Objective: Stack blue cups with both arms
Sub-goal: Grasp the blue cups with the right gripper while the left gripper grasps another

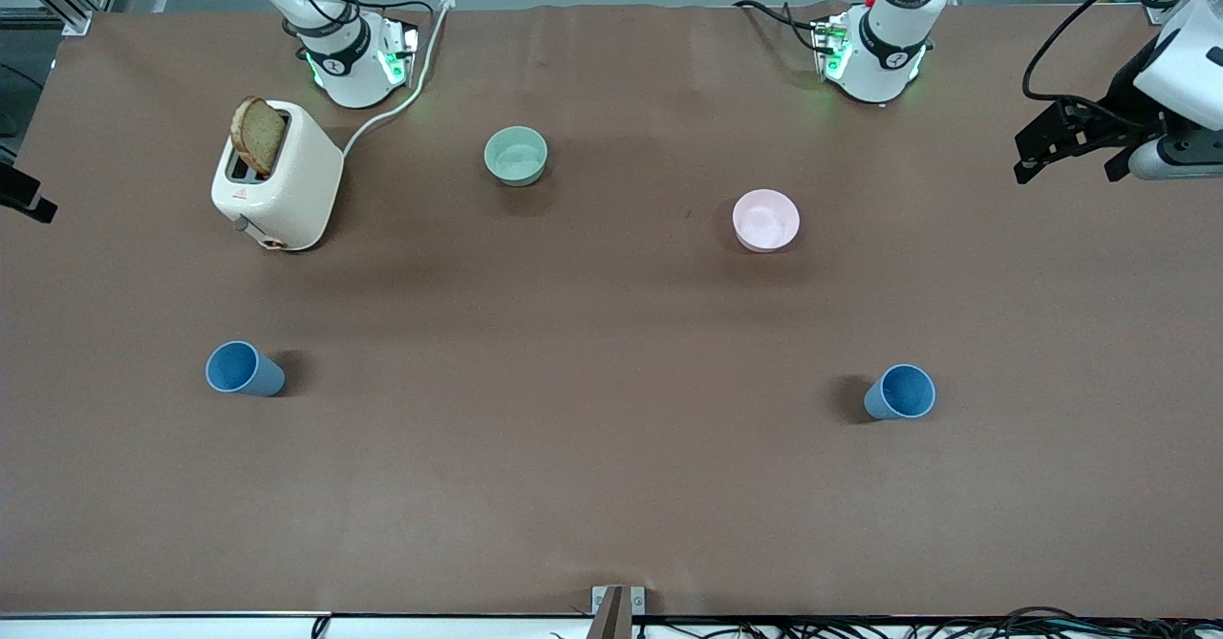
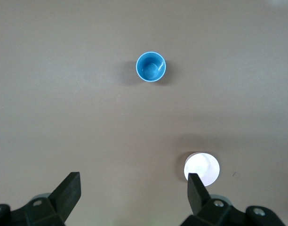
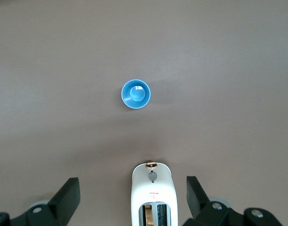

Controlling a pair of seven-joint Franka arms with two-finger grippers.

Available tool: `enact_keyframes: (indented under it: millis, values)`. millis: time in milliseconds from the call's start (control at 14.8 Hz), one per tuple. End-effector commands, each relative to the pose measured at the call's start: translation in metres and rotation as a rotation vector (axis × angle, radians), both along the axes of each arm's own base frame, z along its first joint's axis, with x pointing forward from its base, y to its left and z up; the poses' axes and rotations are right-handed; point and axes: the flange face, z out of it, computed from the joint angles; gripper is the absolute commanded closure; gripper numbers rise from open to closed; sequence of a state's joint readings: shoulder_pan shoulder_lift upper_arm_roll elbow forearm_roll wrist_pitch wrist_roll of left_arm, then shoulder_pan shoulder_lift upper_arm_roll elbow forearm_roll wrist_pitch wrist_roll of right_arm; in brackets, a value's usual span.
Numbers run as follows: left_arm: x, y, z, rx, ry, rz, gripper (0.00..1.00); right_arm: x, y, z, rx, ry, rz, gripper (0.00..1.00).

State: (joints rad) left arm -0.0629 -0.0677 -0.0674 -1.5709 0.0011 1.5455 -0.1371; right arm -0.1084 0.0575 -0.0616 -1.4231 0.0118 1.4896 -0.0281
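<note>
The blue cup's empty opening (image 1: 909, 391) is bigger across than its base. The other blue cup (image 1: 245, 369) will go deep inside when I stack them.
Two blue cups stand upright on the brown table, near the front camera. One cup (image 1: 245, 369) is toward the right arm's end and shows in the right wrist view (image 3: 136, 94). The other cup (image 1: 900, 392) is toward the left arm's end and shows in the left wrist view (image 2: 151, 67). My left gripper (image 1: 1070, 163) hangs open and empty, high over the table's left-arm end; its jaws (image 2: 133, 188) stand wide apart. My right gripper (image 3: 133, 190) is open and empty, high over the toaster; only a black part (image 1: 21, 195) shows at the front view's edge.
A white toaster (image 1: 277, 176) with a slice of bread (image 1: 258, 135) stands near the right arm's base, also in the right wrist view (image 3: 152, 193). A pale green bowl (image 1: 516, 155) and a pink bowl (image 1: 765, 220) sit mid-table; the pink bowl (image 2: 202, 168) shows in the left wrist view.
</note>
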Motion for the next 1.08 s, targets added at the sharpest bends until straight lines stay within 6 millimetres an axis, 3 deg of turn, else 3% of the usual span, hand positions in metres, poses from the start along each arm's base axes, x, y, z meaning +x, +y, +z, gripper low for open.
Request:
enact_keyframes:
  millis: [0, 270, 338, 676, 1014]
  values:
    - [0.002, 0.0, 0.006, 0.002, 0.008, -0.005, 0.0, 0.001, 0.001, 0.003, -0.015, 0.005, 0.007, 0.0]
    - [0.011, 0.005, 0.007, -0.003, 0.003, 0.001, 0.0, 0.001, 0.001, 0.003, -0.015, 0.007, 0.001, 0.0]
    - [0.02, 0.004, -0.004, -0.003, 0.021, -0.002, 0.0, 0.001, 0.002, 0.003, -0.015, 0.007, 0.001, 0.0]
    - [0.093, 0.007, -0.105, -0.008, 0.0, 0.032, 0.0, 0.001, 0.003, 0.002, -0.014, 0.01, 0.006, 0.0]
    - [0.148, 0.008, -0.235, 0.062, 0.006, 0.003, 0.0, 0.0, 0.002, 0.001, -0.014, 0.013, 0.007, 0.0]
